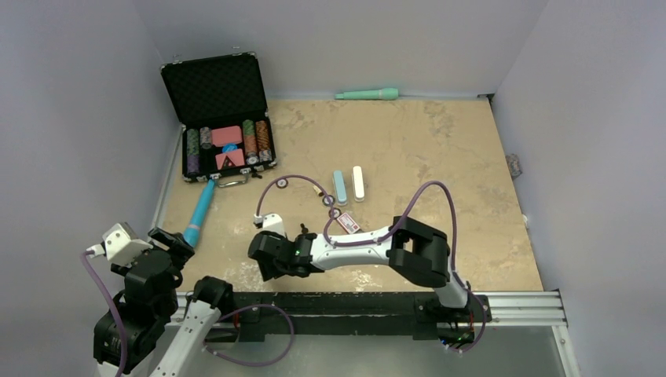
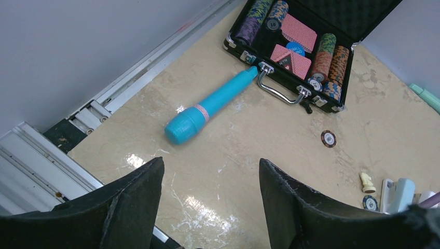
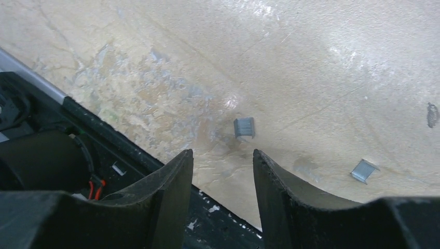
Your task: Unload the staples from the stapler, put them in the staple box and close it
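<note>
Next, I center my right gripper's fingers around the clump before I close them, because the nearer clump of staples [image 3: 244,127] lies beyond their ends and off their middle.
A light blue stapler [image 1: 339,187] lies mid-table beside a cream-white bar [image 1: 358,182]; its end also shows at the lower right of the left wrist view [image 2: 402,194]. Two small loose clumps of staples lie on the table near the front edge, one [image 3: 244,127] just beyond my right gripper's fingertips and another [image 3: 364,170] to its right. My right gripper [image 3: 223,153] [image 1: 268,267] hangs low over the front edge, open, with nothing between its fingers. At the near left my left gripper [image 2: 210,161] [image 1: 169,242] is held up, open and empty.
An open black poker-chip case [image 1: 224,126] stands at the back left, with a blue microphone [image 1: 200,214] in front of it. A green microphone [image 1: 367,94] lies by the back wall. A loose chip [image 2: 328,138], a red tag [image 1: 348,222] and the black front rail [image 1: 353,302] are near.
</note>
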Motion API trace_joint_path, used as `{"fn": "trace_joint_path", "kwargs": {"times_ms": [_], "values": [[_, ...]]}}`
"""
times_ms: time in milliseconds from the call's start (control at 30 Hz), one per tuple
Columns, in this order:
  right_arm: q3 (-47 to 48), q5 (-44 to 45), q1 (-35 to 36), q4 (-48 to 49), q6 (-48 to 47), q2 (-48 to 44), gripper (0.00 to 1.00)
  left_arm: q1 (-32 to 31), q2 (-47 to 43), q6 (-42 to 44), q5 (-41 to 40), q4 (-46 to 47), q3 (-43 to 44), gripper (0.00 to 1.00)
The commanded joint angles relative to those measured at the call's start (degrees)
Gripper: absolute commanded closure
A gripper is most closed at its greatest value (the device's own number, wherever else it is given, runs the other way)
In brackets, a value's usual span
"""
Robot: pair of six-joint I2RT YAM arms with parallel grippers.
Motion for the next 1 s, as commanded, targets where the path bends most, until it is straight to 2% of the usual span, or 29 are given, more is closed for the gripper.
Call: {"fn": "trace_joint_path", "kwargs": {"times_ms": [0, 267, 733, 967], "values": [[4.6, 4.6, -0.1, -4.4, -1.9, 2.0, 0.50, 0.3, -0.6, 1.2, 0.3, 2.0, 0.4, 0.29], [11.0, 9.6, -0.1, -11.9, -4.4, 7.8, 0.51, 0.3, -0.6, 1.9, 0.9, 2.7, 0.2, 0.30], [12.3, 10.0, 0.5, -11.7, -6.4, 8.7, 0.57, 0.3, -0.5, 2.7, 1.5, 3.6, 0.0, 0.30], [14.8, 9.4, 1.1, -12.1, -7.3, 11.0, 0.64, 0.3, -0.5, 2.9, 1.6, 3.7, -0.2, 0.30]]}}
